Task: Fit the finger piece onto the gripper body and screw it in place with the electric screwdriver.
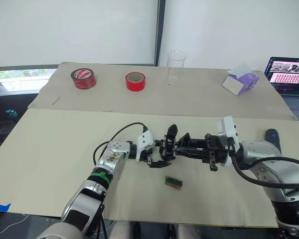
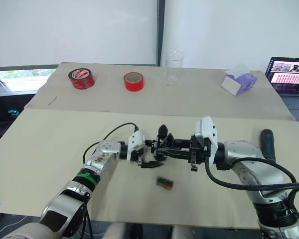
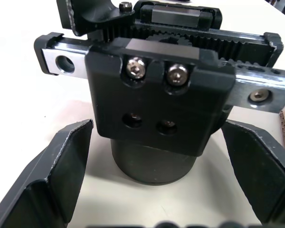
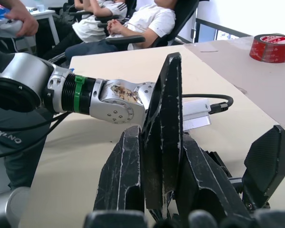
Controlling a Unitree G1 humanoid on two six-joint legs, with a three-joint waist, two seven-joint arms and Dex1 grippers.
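Note:
I expect the gripper body [image 3: 156,99] to keep the finger piece standing on its own when I fit it there, because the metal bar's end [image 3: 262,94] sticks out bare.
The gripper body [image 3: 156,95], a black block on a round dark base, stands on the table between my two arms, and its pointed finger [image 1: 172,132] sticks up. My left gripper [image 1: 162,152] is open, its fingers [image 3: 52,175] spread on either side of the round base without touching it. My right gripper [image 1: 187,147] is shut on the finger piece [image 4: 164,123], a black tapered piece held upright close to the body. The electric screwdriver [image 2: 266,144], a thick black cylinder, lies on the table behind my right arm.
A small green-brown block [image 1: 174,181] lies just in front of the grippers. Two red tape rolls [image 1: 83,78] [image 1: 135,81], a glass beaker [image 1: 176,67] and a tissue box [image 1: 240,81] stand at the back. A laptop [image 1: 289,74] is far right. Seated people [image 4: 133,23] are beyond the table.

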